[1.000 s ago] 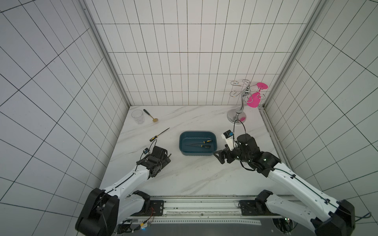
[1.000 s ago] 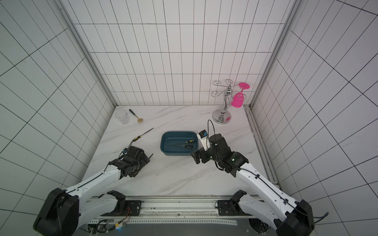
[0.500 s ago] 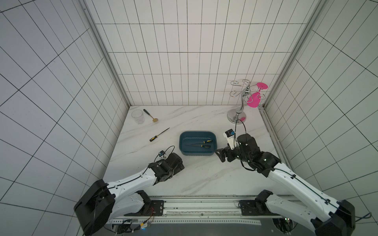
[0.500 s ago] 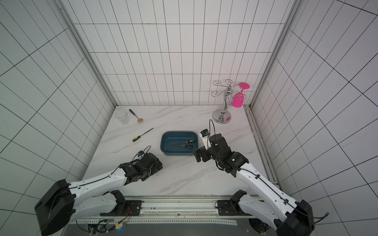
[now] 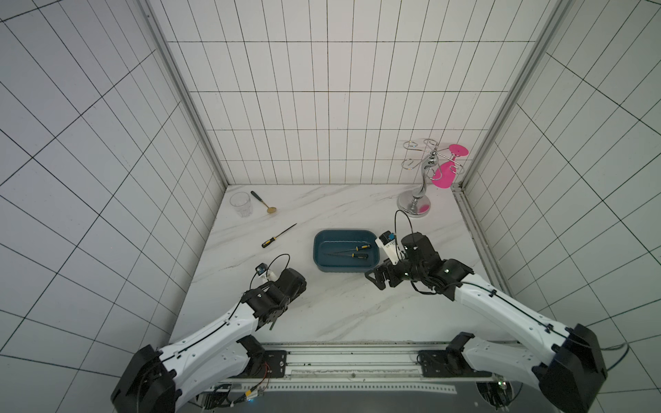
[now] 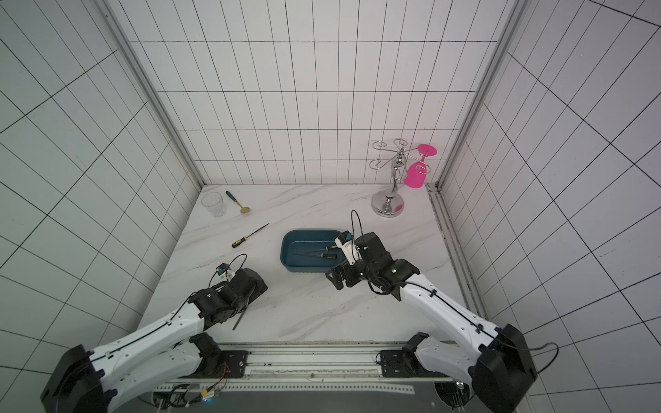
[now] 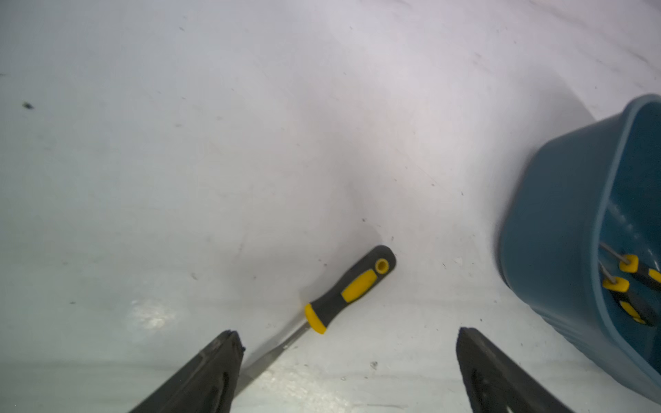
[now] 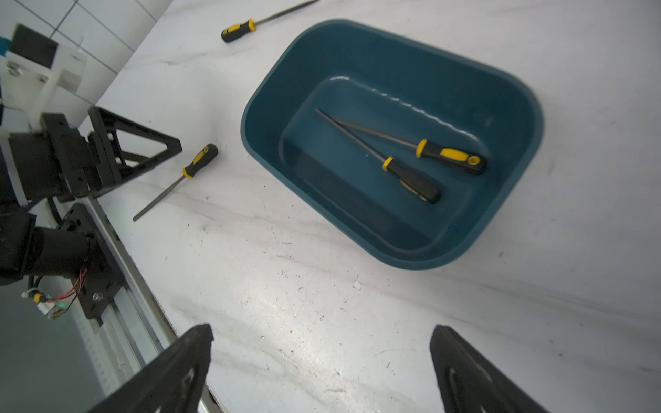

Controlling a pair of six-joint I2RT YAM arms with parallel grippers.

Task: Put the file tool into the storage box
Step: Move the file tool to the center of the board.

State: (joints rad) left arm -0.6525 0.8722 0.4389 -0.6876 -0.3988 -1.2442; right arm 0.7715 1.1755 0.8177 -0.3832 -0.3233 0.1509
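Observation:
The front file (image 8: 183,177) is far from my right gripper. My left gripper should slide it closer and move away before my right gripper grabs the front file's handle (image 8: 201,159).
The teal storage box (image 5: 346,231) (image 6: 311,231) (image 8: 429,46) sits mid-table with two yellow-and-black-handled files (image 5: 352,247) (image 8: 450,157) lying inside. A third file (image 7: 352,286) (image 8: 195,164) lies on the marble left of the box and nearer the front, handle toward the box; from above only its blade (image 6: 238,320) shows. My left gripper (image 7: 348,336) (image 5: 279,307) hovers open right over this file, its blade running beside one finger. A further file (image 5: 279,236) (image 8: 238,30) lies at the back left. My right gripper (image 8: 322,329) (image 5: 375,280) stands open and empty in front of the box's right end.
A clear glass (image 5: 241,203) and a gold-bowled spoon (image 5: 264,203) sit in the back left corner. A chrome rack (image 5: 415,200) holding a pink glass (image 5: 445,175) stands at the back right. A metal rail (image 5: 357,357) runs along the table's front edge.
My left gripper has come toward the front of the table and turned over the near file. The right arm has hardly moved. Both grippers stay open.

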